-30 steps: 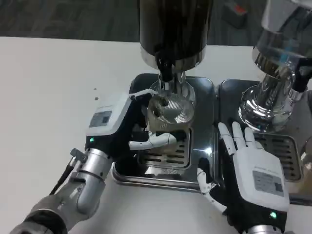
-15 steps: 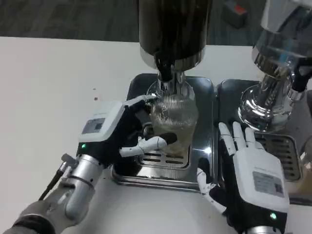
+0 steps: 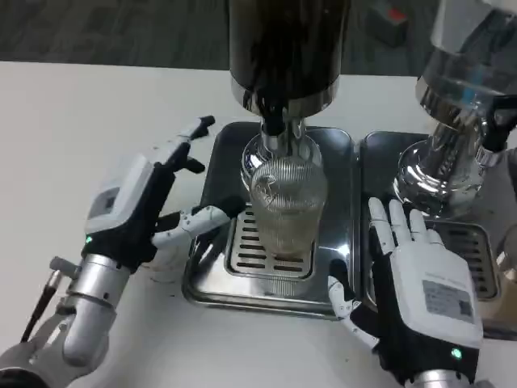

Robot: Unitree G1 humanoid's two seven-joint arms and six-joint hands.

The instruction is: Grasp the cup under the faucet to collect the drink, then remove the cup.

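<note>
The dispenser (image 3: 287, 48) above the cup looks dark brown, so I expect a dark drink to run straight into the cup once I open the faucet (image 3: 273, 117).
A clear ribbed cup (image 3: 284, 204) stands upright on the grille of the steel drip tray (image 3: 212, 275), right under the faucet (image 3: 277, 123) of the dark dispenser (image 3: 285, 50). My left hand (image 3: 139, 202) hangs to the left of the tray with its fingers spread, apart from the cup and holding nothing. My right hand (image 3: 416, 291) lies flat and open, fingers stretched out, on the right side of the tray near the front edge of the table.
A second chrome dispenser (image 3: 456, 121) stands at the right on its own drip tray (image 3: 477, 250). White table (image 3: 81, 121) stretches to the left of the trays.
My left hand let go of the cup and drew back to the left, fingers opening. The cup now stands upright on the grille. The right hand barely moved.
</note>
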